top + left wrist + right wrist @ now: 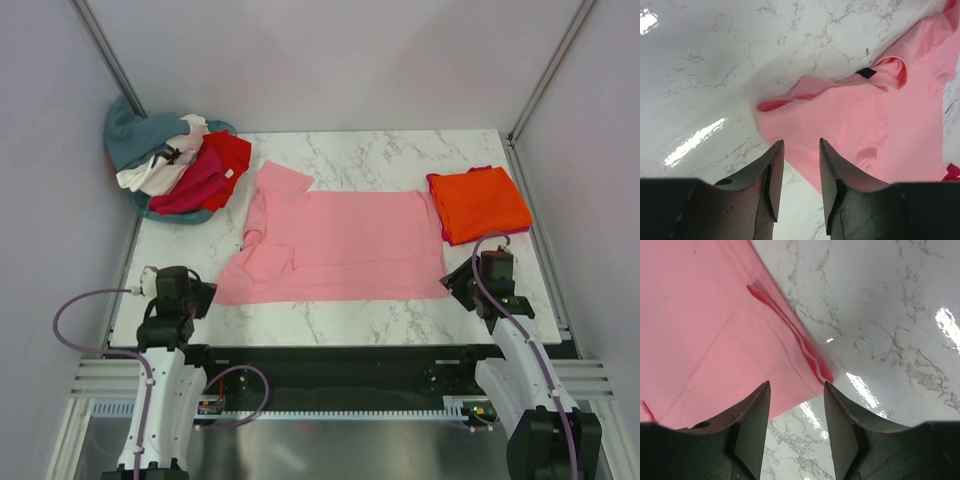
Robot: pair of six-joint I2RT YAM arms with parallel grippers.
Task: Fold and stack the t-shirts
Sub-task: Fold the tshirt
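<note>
My gripper is about to push across the light pink t-shirt's near strip, which lies folded with a rippled end. The strip will flatten and stay folded.
A light pink t-shirt lies spread flat across the middle of the marble table, collar end to the left. My left gripper is open and empty just off the shirt's near left corner. My right gripper is open and empty at the shirt's near right corner. A folded orange t-shirt lies at the far right on top of a magenta one. A heap of unfolded shirts, teal-grey, white, red and magenta, sits at the far left corner.
The marble table is bounded by grey walls with metal posts at the far corners. A black rail runs along the near edge between the arm bases. A black tag shows at the pink shirt's collar.
</note>
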